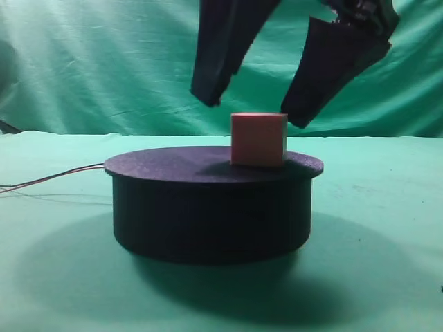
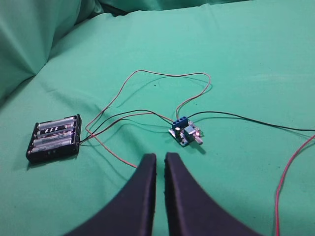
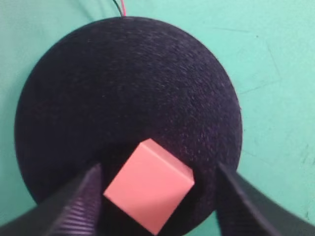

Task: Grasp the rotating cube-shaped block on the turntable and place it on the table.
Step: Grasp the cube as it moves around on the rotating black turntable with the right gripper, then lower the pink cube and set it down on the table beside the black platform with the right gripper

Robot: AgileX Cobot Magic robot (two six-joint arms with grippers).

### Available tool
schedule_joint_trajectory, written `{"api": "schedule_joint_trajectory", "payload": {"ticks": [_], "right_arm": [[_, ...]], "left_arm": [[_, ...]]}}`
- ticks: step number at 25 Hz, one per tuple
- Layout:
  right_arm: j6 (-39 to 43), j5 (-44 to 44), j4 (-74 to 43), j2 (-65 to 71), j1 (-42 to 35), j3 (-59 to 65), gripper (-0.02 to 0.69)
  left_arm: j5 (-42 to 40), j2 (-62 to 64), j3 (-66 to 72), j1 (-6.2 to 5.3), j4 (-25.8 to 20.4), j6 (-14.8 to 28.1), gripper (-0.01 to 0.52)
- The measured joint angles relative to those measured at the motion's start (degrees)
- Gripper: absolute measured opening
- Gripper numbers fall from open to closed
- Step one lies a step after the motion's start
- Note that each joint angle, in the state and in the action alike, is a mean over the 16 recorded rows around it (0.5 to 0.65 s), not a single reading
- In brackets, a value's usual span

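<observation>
The block's corners [image 3: 193, 182] point toward my open fingers. I expect the block to turn square between them when I close my right gripper and lift.
The salmon-pink cube-shaped block [image 1: 258, 139] stands on the black turntable [image 1: 208, 207], right of its middle. My right gripper [image 1: 252, 114] hangs open just above the block, one finger on each side of it and above its top. In the right wrist view the block [image 3: 148, 185] lies between the two open fingers [image 3: 78, 204], near the near edge of the turntable's dark top [image 3: 128, 93], touching neither. My left gripper [image 2: 160, 158] is shut and empty over the green table [image 2: 246, 59], away from the turntable.
Thin wires [image 1: 48, 178] run left from the turntable's side. In the left wrist view a black battery holder [image 2: 54, 138], a small blue circuit board [image 2: 184, 132] and red and black wires [image 2: 147, 81] lie on the cloth. A green backdrop [image 1: 104, 62] hangs behind.
</observation>
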Motion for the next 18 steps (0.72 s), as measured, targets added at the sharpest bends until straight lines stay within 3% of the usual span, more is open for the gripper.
{"api": "schedule_joint_trajectory", "payload": {"ticks": [8, 18], "right_arm": [[8.3, 4.7, -9.1, -2.5, 0.0, -4.2, 0.236], [21.3, 9.4, -19.4, -9.8, -0.5, 0.3, 0.226]], "left_arm": [[0.0, 0.0, 0.0, 0.0, 0.0, 0.0, 0.0], [0.0, 0.0, 0.0, 0.0, 0.0, 0.0, 0.0]]}}
